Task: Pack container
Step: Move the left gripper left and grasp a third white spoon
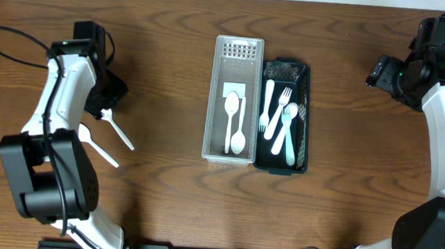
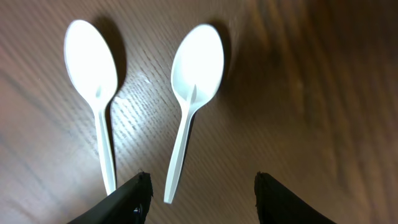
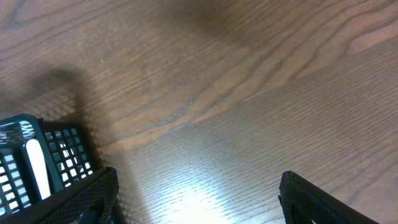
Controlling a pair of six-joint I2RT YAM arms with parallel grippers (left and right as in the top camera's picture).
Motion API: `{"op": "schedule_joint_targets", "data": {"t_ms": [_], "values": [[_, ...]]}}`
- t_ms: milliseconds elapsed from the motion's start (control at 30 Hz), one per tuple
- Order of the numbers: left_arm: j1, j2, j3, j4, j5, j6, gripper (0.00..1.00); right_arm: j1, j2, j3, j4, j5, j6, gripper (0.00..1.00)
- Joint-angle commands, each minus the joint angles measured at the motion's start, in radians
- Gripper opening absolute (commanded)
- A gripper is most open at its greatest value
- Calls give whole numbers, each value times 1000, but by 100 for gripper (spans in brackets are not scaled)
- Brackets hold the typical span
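I keep lowering until my left gripper's fingers straddle the neck [image 2: 187, 112], as the spoon handle nearer the white basket [image 2: 176, 165] lies between them, clear of its neighbour.
Two white plastic spoons [image 1: 120, 133] [image 1: 101, 151] lie on the wooden table at the left. In the left wrist view they lie side by side [image 2: 93, 68] [image 2: 196, 68], bowls away from me. My left gripper [image 1: 108, 105] [image 2: 202, 183] is open and empty just above them, with the right spoon's handle end between its fingers. A white basket [image 1: 210, 100] at the centre holds two white spoons. A dark basket [image 1: 307, 123] beside it holds white forks and spoons. My right gripper [image 1: 377, 72] [image 3: 199, 186] is open and empty over bare table, right of the dark basket [image 3: 62, 149].
Black cables run by both arms at the far left and far right. The arm bases stand at the table's front corners.
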Motion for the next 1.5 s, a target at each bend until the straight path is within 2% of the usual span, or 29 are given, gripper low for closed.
{"op": "schedule_joint_targets", "data": {"t_ms": [0,400,700,1467], "values": [[3,21,-39,19,8,40,56,-3,0,-5,0,11,-11,86],[68,22,-221,191,60,125,57,-3,0,-5,-4,11,-11,86],[69,23,-240,242,61,241,57,-3,0,-5,-5,11,-11,86],[68,26,-354,369,61,241,59,-3,0,-5,-4,10,-11,86]]}}
